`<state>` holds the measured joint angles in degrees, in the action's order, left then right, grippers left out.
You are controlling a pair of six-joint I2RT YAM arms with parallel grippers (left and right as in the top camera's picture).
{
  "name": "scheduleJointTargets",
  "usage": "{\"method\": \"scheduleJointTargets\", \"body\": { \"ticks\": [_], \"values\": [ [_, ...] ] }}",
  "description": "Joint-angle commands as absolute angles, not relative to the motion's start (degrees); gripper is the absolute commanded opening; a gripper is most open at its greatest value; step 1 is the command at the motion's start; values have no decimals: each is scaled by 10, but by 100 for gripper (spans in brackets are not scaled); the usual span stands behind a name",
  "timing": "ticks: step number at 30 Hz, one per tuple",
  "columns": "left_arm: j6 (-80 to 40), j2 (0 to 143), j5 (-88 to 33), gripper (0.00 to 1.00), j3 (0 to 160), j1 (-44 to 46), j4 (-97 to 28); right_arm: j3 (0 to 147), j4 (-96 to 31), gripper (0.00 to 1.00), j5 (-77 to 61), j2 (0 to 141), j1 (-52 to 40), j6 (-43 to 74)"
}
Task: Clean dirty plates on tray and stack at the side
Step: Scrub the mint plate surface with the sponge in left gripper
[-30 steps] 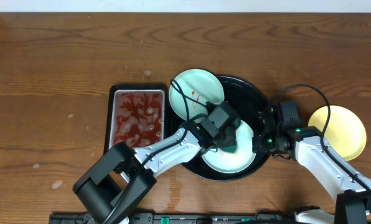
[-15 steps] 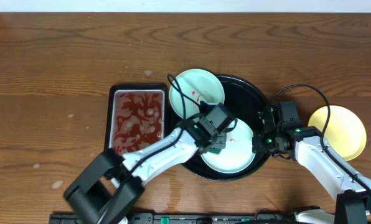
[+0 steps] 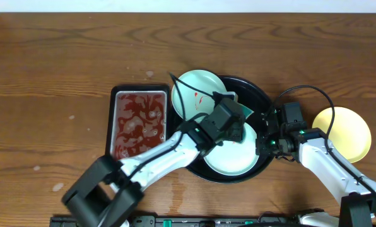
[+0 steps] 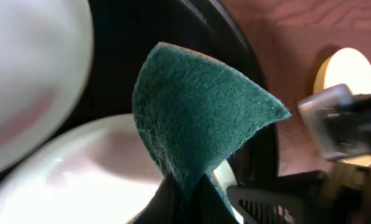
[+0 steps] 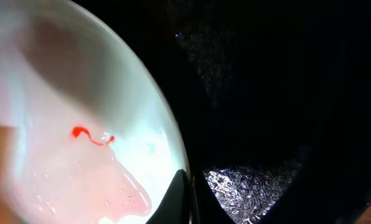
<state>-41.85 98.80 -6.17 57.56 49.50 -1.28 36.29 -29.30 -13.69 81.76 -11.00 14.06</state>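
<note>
Next, my left gripper wipes back over the plate, because the green sponge sticks out past the near plate's far edge (image 4: 124,118) and a red smear (image 5: 91,135) is still inside.
The black tray (image 3: 256,101) holds two pale mint plates. The far one (image 3: 197,94) has red smears and overlaps the tray's far left rim. The near one (image 3: 231,159) lies at the tray's front; in the right wrist view (image 5: 67,81) it carries a small red smear and a pinkish wet film. My left gripper (image 3: 234,118) is shut on a green sponge (image 4: 198,118), held above the near plate's far edge. My right gripper (image 5: 189,194) is shut on the near plate's right rim. The pale yellow plate (image 3: 343,133) lies on the wood tabletop to the right.
A small rectangular metal tray with red sauce (image 3: 139,120) stands just left of the black tray. The right arm (image 3: 327,161) lies between the black tray and the yellow plate. The table's front edge is close below the tray.
My left gripper has moved the sponge back and to the right, to the near plate's far edge. The right gripper and the plates have not moved.
</note>
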Motion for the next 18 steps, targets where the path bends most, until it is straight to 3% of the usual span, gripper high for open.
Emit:
{"method": "scheduleJointTargets", "body": {
  "ticks": [1,7,13,18],
  "values": [
    [-451,1026,-86,8,576,508,10,361,-294,1,-133,821,-114,147],
    [-439,1065,-65,7,576,517,-6,361,-294,1,-133,821,-114,147],
    [-424,1067,70,8,576,515,-152,361,-294,1,-133,821,-114,147],
    [-372,1050,101,7,576,515,-201,361,-294,1,-133,821,-114,147]
  ]
}}
